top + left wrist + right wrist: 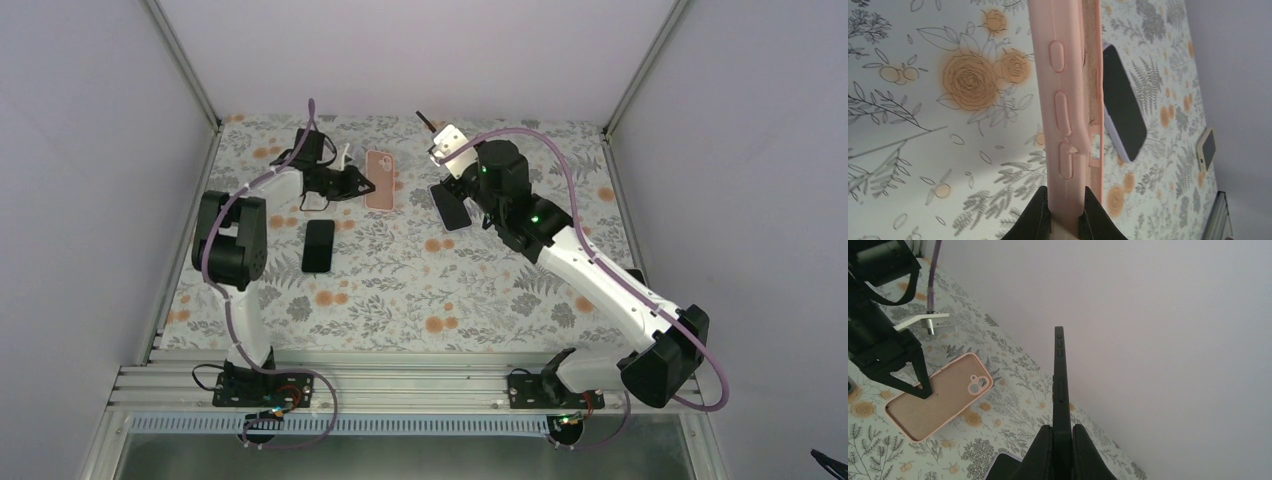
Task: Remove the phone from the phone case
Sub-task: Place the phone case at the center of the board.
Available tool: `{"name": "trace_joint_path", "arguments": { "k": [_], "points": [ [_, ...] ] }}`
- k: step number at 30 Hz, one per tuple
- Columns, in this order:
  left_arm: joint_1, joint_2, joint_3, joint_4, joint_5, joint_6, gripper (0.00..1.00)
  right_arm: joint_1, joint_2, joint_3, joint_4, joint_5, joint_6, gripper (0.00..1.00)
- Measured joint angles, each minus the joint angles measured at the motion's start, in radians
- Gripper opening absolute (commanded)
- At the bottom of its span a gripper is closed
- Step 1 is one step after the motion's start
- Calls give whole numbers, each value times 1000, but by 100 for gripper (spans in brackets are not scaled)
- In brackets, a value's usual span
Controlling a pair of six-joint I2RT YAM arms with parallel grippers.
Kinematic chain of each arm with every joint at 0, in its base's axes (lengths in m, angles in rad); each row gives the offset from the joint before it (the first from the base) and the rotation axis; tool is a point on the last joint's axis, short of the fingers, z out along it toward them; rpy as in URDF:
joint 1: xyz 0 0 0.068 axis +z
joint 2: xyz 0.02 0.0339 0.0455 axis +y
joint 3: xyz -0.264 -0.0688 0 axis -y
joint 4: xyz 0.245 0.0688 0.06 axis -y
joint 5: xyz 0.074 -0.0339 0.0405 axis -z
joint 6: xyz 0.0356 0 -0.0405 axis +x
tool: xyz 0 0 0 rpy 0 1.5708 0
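Note:
The black phone [426, 121] is clear of the empty pink phone case, so my left gripper should next bring the case down to the floral table and let go of it flat there.
The pink phone case [381, 181] is held above the back of the floral table with its open side up, and its lining shows bare. My left gripper [361, 186] is shut on the case's left side wall. In the left wrist view the button side of the case [1064, 100] runs up from between the black fingers of the left gripper [1066, 192]. My right gripper [437, 133] is shut on a black phone [425, 121], lifted above the table right of the case. That phone [1059, 380] stands edge-on in the right gripper [1062, 429], and the case [935, 397] lies below to the left.
A bare black phone [318, 245] lies in front of the left gripper. A phone in a lavender case [452, 207] lies under the right wrist. A small phone in a beige case [1207, 147] lies farther right. Walls close the back and both sides.

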Motion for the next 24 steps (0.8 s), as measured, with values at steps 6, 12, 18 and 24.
{"name": "trace_joint_path", "arguments": {
  "k": [6,12,18,24],
  "points": [
    [6,110,84,-44,-12,45,2,0,0,-1,-11,-6,2,4],
    [13,190,138,-82,-46,67,2,-3,0,-1,-11,-11,4,4],
    [14,235,200,-126,-105,77,2,-5,0,-1,-12,-13,4,4],
    [13,243,228,-161,-165,79,3,-5,0,-1,-12,-18,4,4]
  ]
}}
